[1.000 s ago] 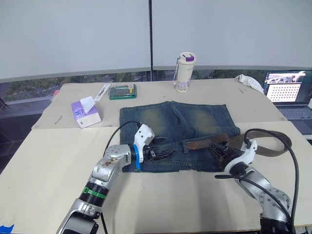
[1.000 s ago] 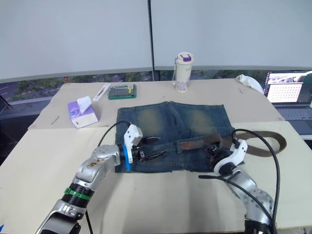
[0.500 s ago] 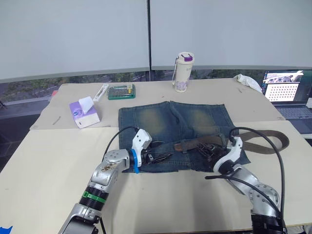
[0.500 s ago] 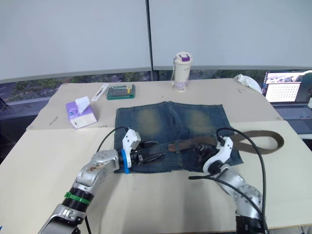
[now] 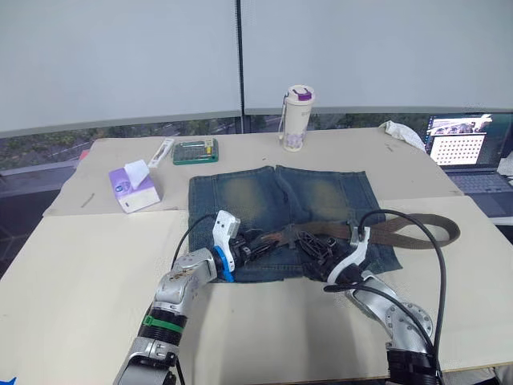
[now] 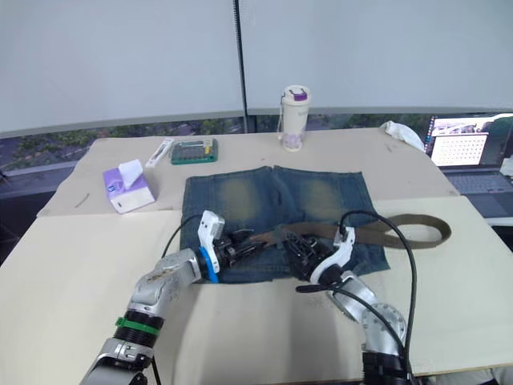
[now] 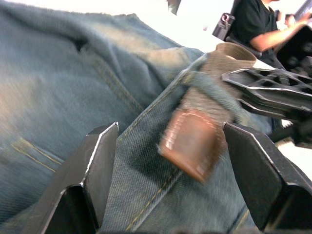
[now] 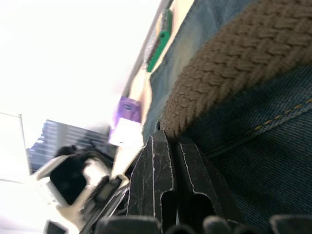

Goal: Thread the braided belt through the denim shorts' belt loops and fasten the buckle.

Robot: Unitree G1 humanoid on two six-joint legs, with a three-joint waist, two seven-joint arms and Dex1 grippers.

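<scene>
The brown leather tip (image 7: 193, 140) will bring more of the woven strap through when I pull, because the strap lies flat and untwisted under the belt loop (image 7: 213, 92).
The denim shorts (image 5: 280, 196) lie flat on the table, waistband toward me. The braided belt (image 5: 401, 228) runs along the waistband and loops back at the right. Its brown leather tip (image 7: 192, 141) sticks out from under a belt loop (image 7: 207, 83). My left gripper (image 5: 255, 243) is open at the waistband, with that tip lying between its spread fingers (image 7: 97, 161). My right gripper (image 5: 309, 247) is shut on the belt at mid-waistband, close to the left gripper; the woven strap (image 8: 229, 68) rises from its fingertips.
A purple tissue box (image 5: 132, 186) sits at the left. At the back stand a green case (image 5: 195, 151) and a tumbler (image 5: 295, 119). A laptop (image 5: 469, 152) and white cloth (image 5: 401, 132) are at the right. A black cable (image 5: 439, 265) arcs over my right arm.
The camera has shifted. My right gripper has slid left along the waistband with the belt, bringing the leather tip between the left gripper's fingers. The left gripper has stayed at the waistband.
</scene>
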